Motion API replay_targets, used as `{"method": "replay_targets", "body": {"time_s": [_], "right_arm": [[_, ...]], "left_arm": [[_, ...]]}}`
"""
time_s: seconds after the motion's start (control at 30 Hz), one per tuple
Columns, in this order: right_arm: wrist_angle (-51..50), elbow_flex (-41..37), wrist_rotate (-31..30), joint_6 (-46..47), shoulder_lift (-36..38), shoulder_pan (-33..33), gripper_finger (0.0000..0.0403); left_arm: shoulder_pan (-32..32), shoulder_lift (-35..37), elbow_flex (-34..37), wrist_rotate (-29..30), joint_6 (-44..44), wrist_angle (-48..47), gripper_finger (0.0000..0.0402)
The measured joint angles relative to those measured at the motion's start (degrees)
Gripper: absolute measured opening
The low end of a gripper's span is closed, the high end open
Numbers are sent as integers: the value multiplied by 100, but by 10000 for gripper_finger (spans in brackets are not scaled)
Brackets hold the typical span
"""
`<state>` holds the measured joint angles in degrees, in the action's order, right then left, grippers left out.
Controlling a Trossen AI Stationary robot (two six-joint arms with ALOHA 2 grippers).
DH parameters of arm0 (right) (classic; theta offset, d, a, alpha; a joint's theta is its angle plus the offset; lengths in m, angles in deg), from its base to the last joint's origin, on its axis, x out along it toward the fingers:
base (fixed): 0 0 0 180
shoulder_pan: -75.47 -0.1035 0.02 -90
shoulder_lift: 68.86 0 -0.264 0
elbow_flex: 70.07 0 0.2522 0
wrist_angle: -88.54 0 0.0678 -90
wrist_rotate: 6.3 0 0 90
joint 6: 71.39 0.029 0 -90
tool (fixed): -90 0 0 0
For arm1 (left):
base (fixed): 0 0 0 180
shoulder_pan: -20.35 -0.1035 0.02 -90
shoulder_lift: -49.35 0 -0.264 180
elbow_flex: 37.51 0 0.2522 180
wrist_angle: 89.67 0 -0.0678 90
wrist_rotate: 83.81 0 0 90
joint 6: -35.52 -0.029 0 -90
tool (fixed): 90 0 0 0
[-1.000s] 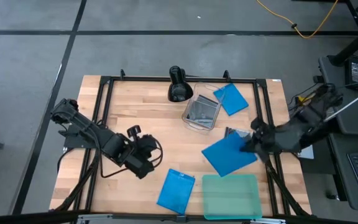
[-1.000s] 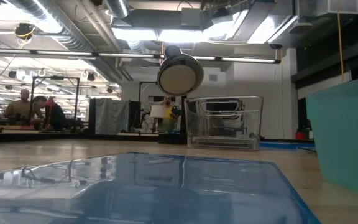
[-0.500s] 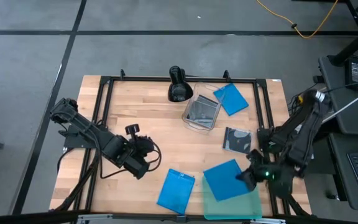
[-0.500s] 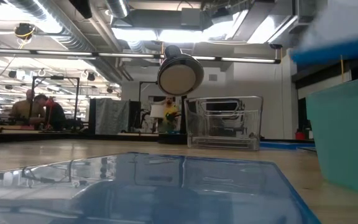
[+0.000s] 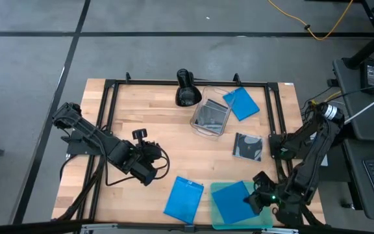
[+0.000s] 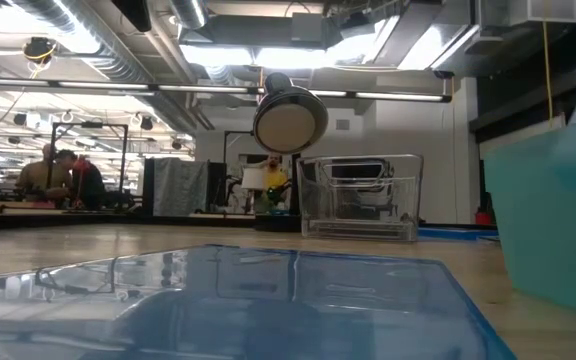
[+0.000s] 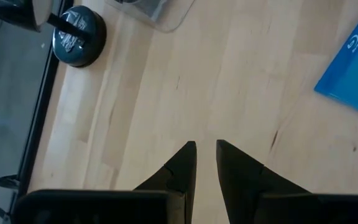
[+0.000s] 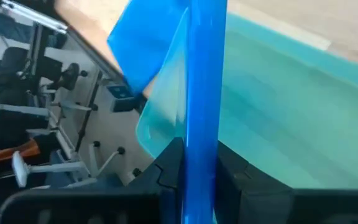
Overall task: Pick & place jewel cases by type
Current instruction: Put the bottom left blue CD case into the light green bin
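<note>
I should keep lowering the blue jewel case (image 5: 231,200), which my right gripper holds over the teal tray's clear bottom (image 8: 275,118), until it rests inside the tray, and then let go.
My right gripper (image 5: 257,198) is at the table's near right, shut on a bright blue jewel case (image 5: 231,201) that is over the translucent teal tray (image 5: 261,220). A second blue case (image 5: 184,198) lies flat near the front edge, left of the tray. A third blue case (image 5: 241,103) lies at the far right. A black-and-clear disc case (image 5: 247,146) lies flat at mid right. My left gripper (image 7: 205,146) hovers over bare wood at the left, with a narrow gap between its fingers and nothing in it. My right gripper pinches the blue case between its two fingers at the right-hand edge (image 8: 201,134), one finger (image 8: 169,165) on each broad face. The fingers slant down from the table's right. The case reaches out leftward over the tray; I cannot tell whether it touches the tray.
A clear plastic tub (image 5: 210,118) stands at centre back with dark cases in it. A black round-headed stand (image 5: 186,91) is at the far edge. A black frame (image 5: 109,130) rims the tabletop. Bare wood lies in the middle. People stand far behind the table (image 6: 58,175).
My right gripper has carried the blue case from mid right toward the near edge and down over the teal tray, rolling as it went. The case now shows less of its broad face. The disc case it had covered now shows.
</note>
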<state>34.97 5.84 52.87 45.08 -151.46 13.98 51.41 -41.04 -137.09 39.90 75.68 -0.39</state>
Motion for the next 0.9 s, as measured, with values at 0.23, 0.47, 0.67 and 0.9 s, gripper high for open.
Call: {"method": "replay_targets", "body": {"time_s": [0.23,0.47,0.67,0.9], "right_arm": [[-88,-536,46,-36,-23,357,53],[520,-1003,9,-84,40,520,53],[924,-1014,53,-130,36,520,72],[1586,-1016,123,-424,145,520,75]], "left_arm": [[-48,0,0,-27,2,21,55],[-48,0,0,-225,9,123,55],[-48,0,0,-173,9,224,55],[-113,0,0,-82,-76,224,55]]}}
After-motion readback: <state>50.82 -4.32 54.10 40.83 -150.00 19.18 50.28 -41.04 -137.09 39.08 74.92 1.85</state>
